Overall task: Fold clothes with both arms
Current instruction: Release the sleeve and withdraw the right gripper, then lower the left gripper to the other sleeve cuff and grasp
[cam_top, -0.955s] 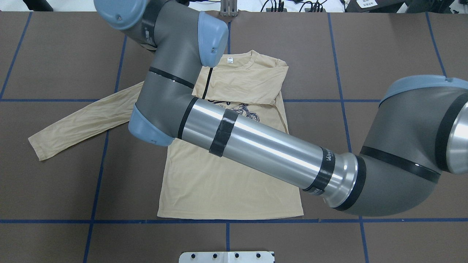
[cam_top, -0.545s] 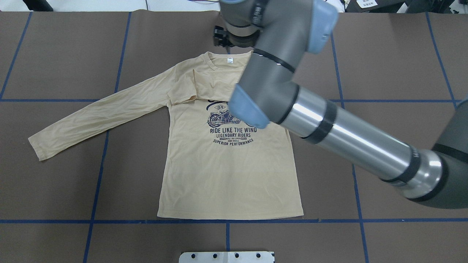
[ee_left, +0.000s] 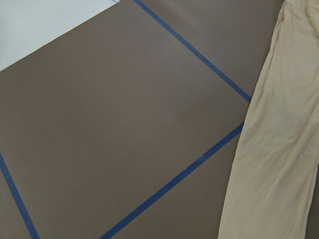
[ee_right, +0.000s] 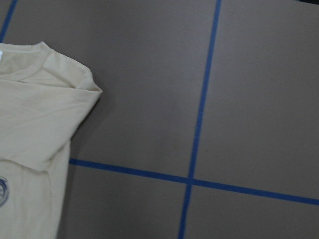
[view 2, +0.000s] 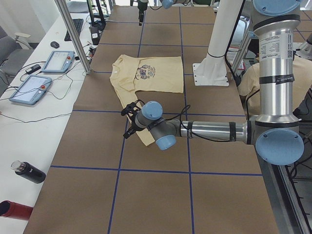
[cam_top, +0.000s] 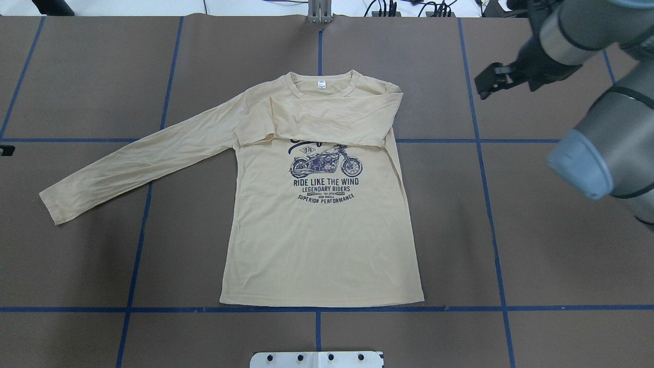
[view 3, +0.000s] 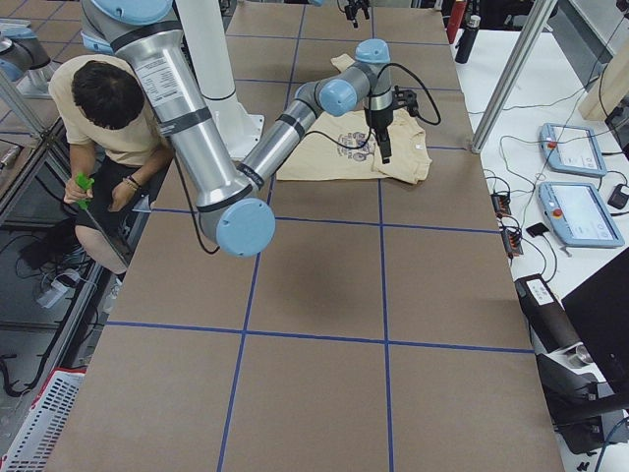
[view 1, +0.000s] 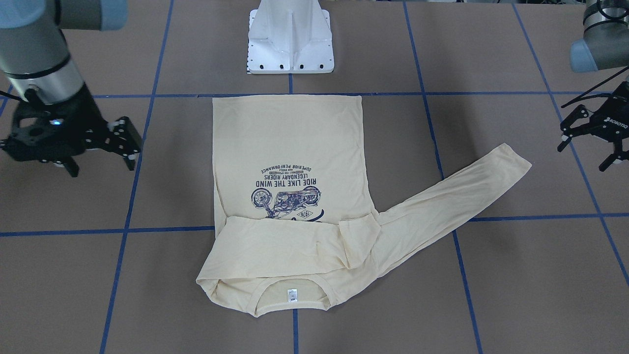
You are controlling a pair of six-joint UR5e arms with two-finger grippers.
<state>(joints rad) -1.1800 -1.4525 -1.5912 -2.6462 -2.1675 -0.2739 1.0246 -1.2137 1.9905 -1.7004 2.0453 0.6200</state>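
Note:
The folded sleeve (view 1: 280, 248) lies across the chest, so I expect the outstretched sleeve (view 1: 451, 203) to fold over it and almost reach the opposite side as I carry the cuff.
The cream-yellow shirt (cam_top: 322, 230) lies flat, print up, in the middle of the table, neck tag at the far edge. One sleeve is folded across the chest (cam_top: 332, 115); the other sleeve (cam_top: 138, 161) stretches out flat to the robot's left. My right gripper (cam_top: 508, 82) is open and empty, above bare table to the right of the shirt's shoulder; it also shows in the front view (view 1: 100, 157). My left gripper (view 1: 585, 152) is open and empty, just beyond the outstretched sleeve's cuff (view 1: 511, 160). The left wrist view shows that sleeve (ee_left: 279, 149); the right wrist view shows the folded shoulder (ee_right: 40, 99).
The white pedestal base (view 1: 290, 44) stands at the robot's edge of the table. Blue tape lines (cam_top: 485, 153) cross the brown tabletop. Tablets (view 2: 58, 61) and cables lie on a side bench beyond the far edge. A seated person (view 3: 108, 108) is behind the robot.
My right arm has swung from across the shirt back to the table's right side, uncovering the print. The shirt has not moved, its sleeve still folded across the chest.

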